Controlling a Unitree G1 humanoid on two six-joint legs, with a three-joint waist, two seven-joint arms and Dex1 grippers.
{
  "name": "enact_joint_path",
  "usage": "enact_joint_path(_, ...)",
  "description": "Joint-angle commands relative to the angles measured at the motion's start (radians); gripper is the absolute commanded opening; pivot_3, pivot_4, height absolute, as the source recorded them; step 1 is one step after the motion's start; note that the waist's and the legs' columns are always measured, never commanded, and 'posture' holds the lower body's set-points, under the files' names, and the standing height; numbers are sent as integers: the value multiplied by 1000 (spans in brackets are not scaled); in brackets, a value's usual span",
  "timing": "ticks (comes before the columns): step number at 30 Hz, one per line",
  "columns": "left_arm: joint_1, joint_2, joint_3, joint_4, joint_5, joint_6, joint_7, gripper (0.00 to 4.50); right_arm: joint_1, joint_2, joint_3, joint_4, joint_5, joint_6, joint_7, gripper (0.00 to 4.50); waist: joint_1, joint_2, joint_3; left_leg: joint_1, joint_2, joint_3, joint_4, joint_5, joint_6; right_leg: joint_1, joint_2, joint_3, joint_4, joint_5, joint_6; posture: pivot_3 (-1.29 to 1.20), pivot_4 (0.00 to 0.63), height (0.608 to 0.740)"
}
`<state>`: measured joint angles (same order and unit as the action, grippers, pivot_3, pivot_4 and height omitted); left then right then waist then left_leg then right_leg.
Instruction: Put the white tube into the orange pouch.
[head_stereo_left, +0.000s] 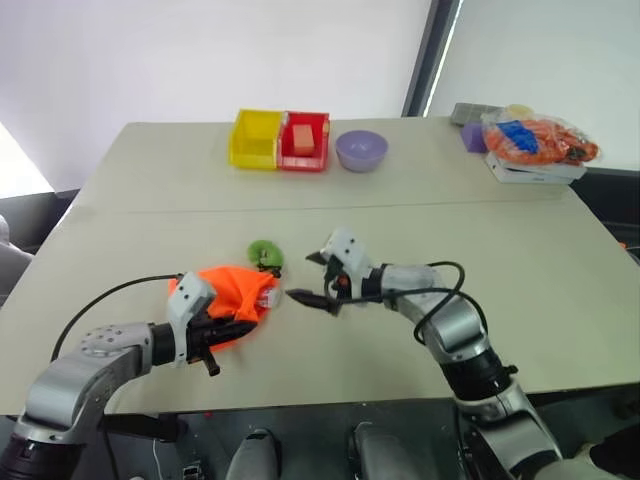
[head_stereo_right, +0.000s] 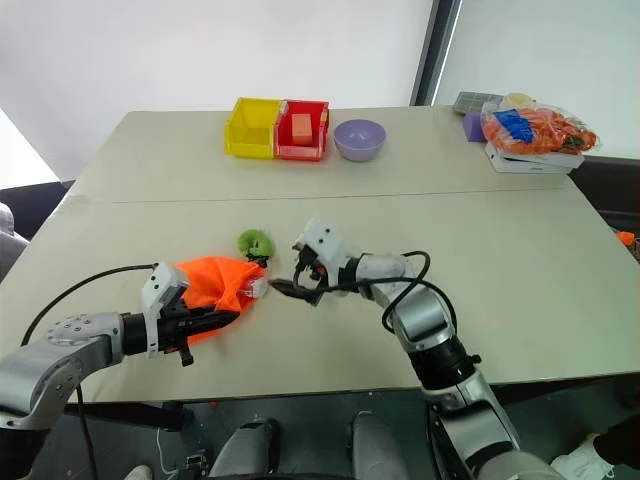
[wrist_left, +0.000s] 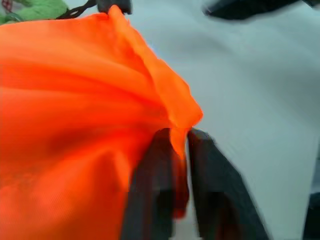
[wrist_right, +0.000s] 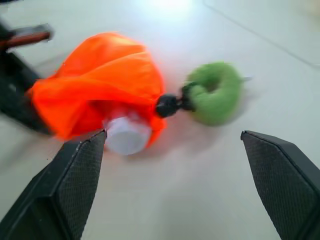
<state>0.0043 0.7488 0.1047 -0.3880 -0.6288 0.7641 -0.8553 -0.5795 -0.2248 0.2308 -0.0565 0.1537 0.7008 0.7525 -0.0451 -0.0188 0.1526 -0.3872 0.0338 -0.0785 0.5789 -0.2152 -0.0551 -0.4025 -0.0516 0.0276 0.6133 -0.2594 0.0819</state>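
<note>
The black cord (head_stereo_left: 270, 269) is bunched up at the orange pouch's opening. Next, my right gripper pulls the green fuzzy ring (head_stereo_left: 264, 252) away and pulls the cord straight.
The orange pouch (head_stereo_left: 232, 288) lies bunched on the table's near left, and its black cord ends in a green fuzzy ring (head_stereo_left: 265, 254) just behind it. The white tube (wrist_right: 126, 135) sits in the pouch's mouth with its capped end poking out toward the right (head_stereo_left: 266, 297). My left gripper (wrist_left: 177, 135) is pinched on a fold of the pouch's fabric at its near left side (head_stereo_left: 232, 325). My right gripper (head_stereo_left: 305, 277) hovers just right of the tube's end, its fingers (wrist_right: 75, 185) spread wide and holding nothing.
At the table's far side stand a yellow bin (head_stereo_left: 256, 138), a red bin (head_stereo_left: 304, 140) with a block in it, and a purple bowl (head_stereo_left: 361, 150). A clear bag of orange and blue items (head_stereo_left: 535, 140) rests on a white box at the far right.
</note>
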Motion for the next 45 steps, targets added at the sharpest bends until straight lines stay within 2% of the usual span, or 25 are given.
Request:
enact_joint_path(1,-10,1,33,-11,-7,-14,8,2324,-100,47,-52,88,18,0,-65,4500,1,0,0,0,0,0,0,0,0,0,0,0,0,0,0,0,150,740)
enact_joint_path(2,-20,-9,39,2,5,-36,20,2867,-135,69,-46,140,7,-10,-87,4500,1,0,0,0,0,0,0,0,0,0,0,0,0,0,0,0,150,740)
enact_joint_path(9,-22,-18,96,39,24,-139,10,2867,-316,230,-39,536,-43,-114,-202,4500,0,1,0,0,1,-2,-1,0,0,1,3,0,1,1,-2,0,150,740)
enact_joint_path(16,29,-7,140,32,34,-209,-13,2867,-412,329,-37,808,-89,-211,-283,4500,-2,3,2,-1,1,-1,-1,0,0,0,2,0,1,1,-2,0,150,740)
enact_joint_path(17,29,-15,146,32,32,-216,-7,2906,-413,331,-42,827,-92,-223,-289,4103,0,4,2,-1,1,-2,-1,0,0,0,2,0,1,1,-2,0,150,740)
enact_joint_path(18,30,-23,152,29,29,-228,-4,2906,-412,333,-49,840,-91,-230,-294,3987,1,4,2,-1,1,-2,-1,0,0,0,2,0,1,1,-2,0,150,740)
enact_joint_path(20,32,-33,155,25,29,-241,4,2906,-403,331,-58,851,-90,-238,-293,3223,0,4,2,-2,1,-2,-1,0,0,0,2,0,1,1,-2,0,150,740)
enact_joint_path(26,29,-45,138,24,33,-243,25,2906,-379,324,-96,839,-75,-241,-303,208,-1,4,2,-1,1,-2,-1,0,0,0,3,0,1,1,-2,0,150,740)
enact_joint_path(27,25,-47,137,25,30,-241,26,2906,-376,324,-105,834,-73,-241,-309,56,-1,4,2,-1,1,-2,-1,0,0,0,3,0,1,1,-2,0,150,740)
enact_joint_path(32,-21,-60,137,40,17,-234,44,2906,-290,280,-159,678,-54,-220,-346,56,4,4,2,-1,1,-3,-1,0,0,1,3,0,1,1,-1,0,150,740)
enact_joint_path(36,-73,-80,152,67,-5,-211,71,2906,-160,232,-221,397,11,-153,-359,56,4,2,1,-1,0,-3,0,0,0,2,3,0,1,1,-1,0,150,740)
enact_joint_path(39,-135,-93,131,112,-3,-191,88,2906,-52,201,-298,114,115,-19,-372,56,2,2,1,-1,1,-3,0,0,0,3,3,0,1,1,-1,0,150,740)
enact_joint_path(42,-208,-112,122,172,-39,-160,69,2906,12,176,-321,-57,159,82,-397,56,-1,2,1,1,2,-3,-1,0,0,3,5,0,2,1,-1,0,150,740)
enact_joint_path(43,-227,-117,122,190,-48,-150,62,3420,24,171,-323,-92,169,104,-404,0,0,2,1,2,2,-4,-1,0,0,3,5,0,2,1,-1,0,150,740)
enact_joint_path(44,-269,-124,115,232,-50,-145,49,3690,39,167,-318,-132,178,125,-410,0,0,2,1,2,2,-4,-1,0,0,3,5,0,2,1,-1,0,150,740)
enact_joint_path(45,-319,-134,109,289,-50,-138,41,4156,48,164,-311,-161,186,139,-414,0,1,2,1,2,2,-4,-1,0,0,4,5,0,2,1,-1,0,150,740)
